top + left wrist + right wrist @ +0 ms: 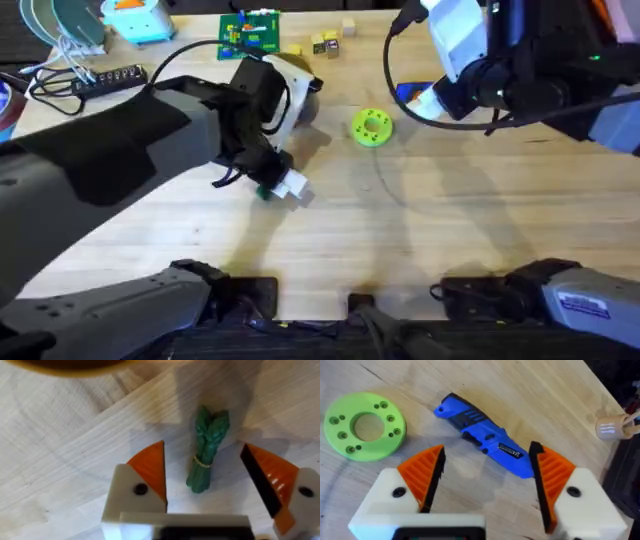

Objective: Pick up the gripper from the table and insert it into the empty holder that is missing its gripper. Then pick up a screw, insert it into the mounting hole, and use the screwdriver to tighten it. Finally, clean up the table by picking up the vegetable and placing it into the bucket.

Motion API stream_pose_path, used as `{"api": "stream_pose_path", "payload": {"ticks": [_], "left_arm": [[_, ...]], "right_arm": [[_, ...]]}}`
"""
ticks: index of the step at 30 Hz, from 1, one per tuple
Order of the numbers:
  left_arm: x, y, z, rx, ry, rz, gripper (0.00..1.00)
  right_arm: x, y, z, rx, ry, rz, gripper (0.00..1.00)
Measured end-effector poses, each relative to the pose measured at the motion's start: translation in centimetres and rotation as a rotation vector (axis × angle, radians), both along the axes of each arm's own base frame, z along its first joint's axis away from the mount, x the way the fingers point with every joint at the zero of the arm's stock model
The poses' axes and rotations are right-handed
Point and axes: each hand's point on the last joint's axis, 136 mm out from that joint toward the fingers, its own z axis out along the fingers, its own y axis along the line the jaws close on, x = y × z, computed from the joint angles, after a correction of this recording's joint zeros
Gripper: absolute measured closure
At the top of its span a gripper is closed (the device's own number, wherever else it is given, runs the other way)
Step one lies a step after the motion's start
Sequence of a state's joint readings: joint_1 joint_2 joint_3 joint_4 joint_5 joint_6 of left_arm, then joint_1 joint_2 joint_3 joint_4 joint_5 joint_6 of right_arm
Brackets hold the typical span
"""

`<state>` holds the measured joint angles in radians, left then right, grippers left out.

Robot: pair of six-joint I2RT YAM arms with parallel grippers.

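Note:
I expect the vegetable [207, 449] to stay in one bundle with its tips spread when I lift it, because a thin band [202, 462] holds the stalks together below their forked tips.
The vegetable [206, 450], a dark green bundle tied with a thin band, lies flat on the wood between the orange pads of my left gripper [205, 477], which is open and straddles its lower end without touching it. From overhead the left gripper [283, 186] sits left of centre with a bit of green vegetable [263, 193] beside it. The blue utility knife [482, 436] lies on the table just beyond my right gripper [487, 477], which hangs open above it. Overhead, the right gripper [428, 100] is beside the utility knife [410, 92] at the back right.
A lime-green disc with holes [372, 127] lies near the table's middle, also in the right wrist view [364, 426]. A green circuit board [249, 33] and small wooden blocks [325, 43] sit at the back. A power strip [108, 78] lies at the back left.

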<state>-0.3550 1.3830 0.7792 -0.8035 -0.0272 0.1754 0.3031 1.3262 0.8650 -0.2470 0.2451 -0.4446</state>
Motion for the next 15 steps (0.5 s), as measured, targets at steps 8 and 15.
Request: {"api": "stream_pose_path", "payload": {"ticks": [8, 15], "left_arm": [[-0.06, -0.01, -0.73, 0.026, 0.022, -0.122, 0.076], [0.18, -0.16, -0.65, 0.029, 0.020, -0.170, 0.127]], "right_arm": [[0.00, 0.00, 0.00, 0.000, 0.000, 0.000, 0.007], [0.00, -0.01, 0.00, 0.000, 0.000, 0.000, 0.008]]}}
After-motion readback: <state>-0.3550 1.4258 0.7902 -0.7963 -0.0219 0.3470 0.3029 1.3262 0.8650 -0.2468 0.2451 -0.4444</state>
